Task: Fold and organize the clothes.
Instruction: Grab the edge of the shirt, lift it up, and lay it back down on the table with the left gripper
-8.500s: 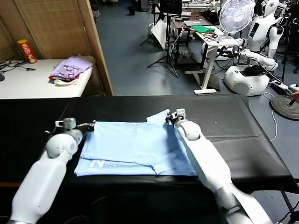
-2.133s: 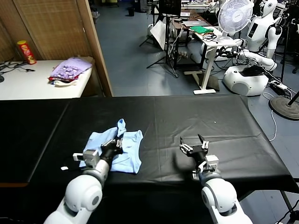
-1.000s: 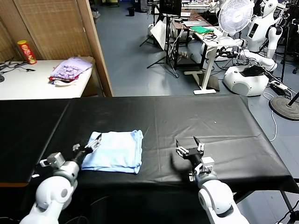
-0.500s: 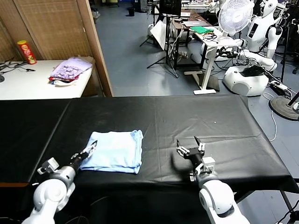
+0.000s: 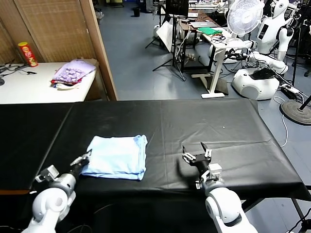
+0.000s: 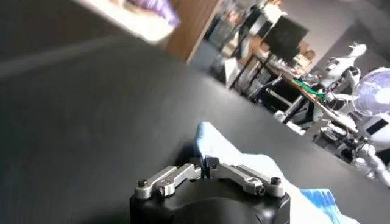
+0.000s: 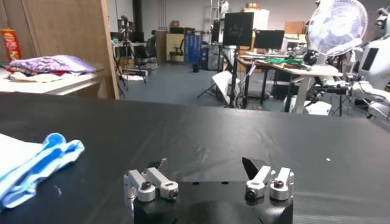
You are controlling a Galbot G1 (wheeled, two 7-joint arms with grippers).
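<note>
Next, my left gripper opens because the folded T-shirt [image 5: 114, 156] lies off-centre toward that gripper, and I should pull its layered edge [image 5: 142, 158] toward the centre with my right gripper.
The clothes are one light blue T-shirt [image 5: 116, 158], folded into a small rectangle on the black table [image 5: 218, 121], left of centre. My left gripper [image 5: 83, 158] is shut, with its tips at the middle of the shirt's left edge. In the left wrist view the closed gripper [image 6: 204, 162] touches the pale fabric [image 6: 234, 146]; whether any cloth is pinched does not show. My right gripper [image 5: 196, 152] stands open and empty over bare table to the right of the shirt. The right wrist view shows the right gripper [image 7: 204, 164] with jaws wide apart and the shirt's layered edge [image 7: 30, 161] off to one side.
A white side table [image 5: 29, 87] at the far left carries a purple clothes pile [image 5: 73, 72] and a red can [image 5: 27, 52]. Beyond the black table stand a fan [image 5: 245, 17], desks and other white robots [image 5: 265, 58].
My left gripper is still at the shirt's left edge and is shut. The right gripper has opened and moved away from the shirt.
</note>
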